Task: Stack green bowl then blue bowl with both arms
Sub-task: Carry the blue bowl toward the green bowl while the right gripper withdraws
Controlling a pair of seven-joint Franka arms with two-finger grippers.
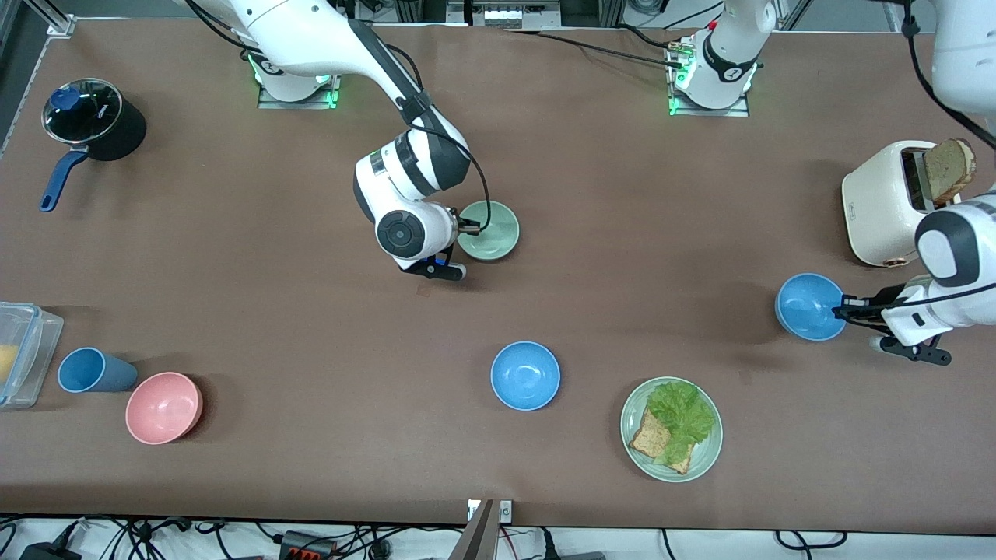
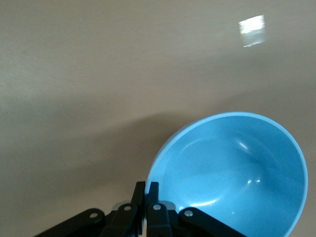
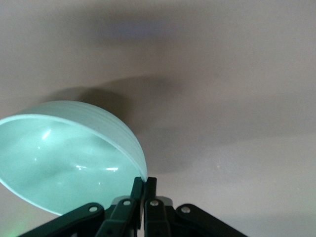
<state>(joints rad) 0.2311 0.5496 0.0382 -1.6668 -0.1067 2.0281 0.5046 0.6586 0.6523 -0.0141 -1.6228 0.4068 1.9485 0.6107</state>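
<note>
Next, my right gripper will let go of the green bowl (image 1: 496, 233) and move away before my left gripper brings the blue bowl (image 1: 806, 306) over it, because the green bowl already stands on the table and my right arm is still in the way above it.
My right gripper (image 1: 467, 228) is shut on the rim of the pale green bowl (image 1: 490, 230), which it holds above the middle of the table; the right wrist view shows the bowl (image 3: 64, 158) pinched at its edge, with bare tabletop around it. My left gripper (image 1: 842, 311) is shut on the rim of a sky-blue bowl (image 1: 809, 306) and holds it over the table at the left arm's end, near the toaster; the left wrist view shows this bowl (image 2: 232, 173) gripped at its edge. A second, identical blue bowl (image 1: 525, 376) rests on the table nearer the front camera.
A pale-green plate (image 1: 704, 459) with lettuce and bread sits beside the second blue bowl. A white toaster (image 1: 879, 202) with bread stands at the left arm's end. A pink bowl (image 1: 163, 407), blue cup (image 1: 89, 370), clear container (image 1: 23, 350) and black pot (image 1: 97, 120) are at the right arm's end.
</note>
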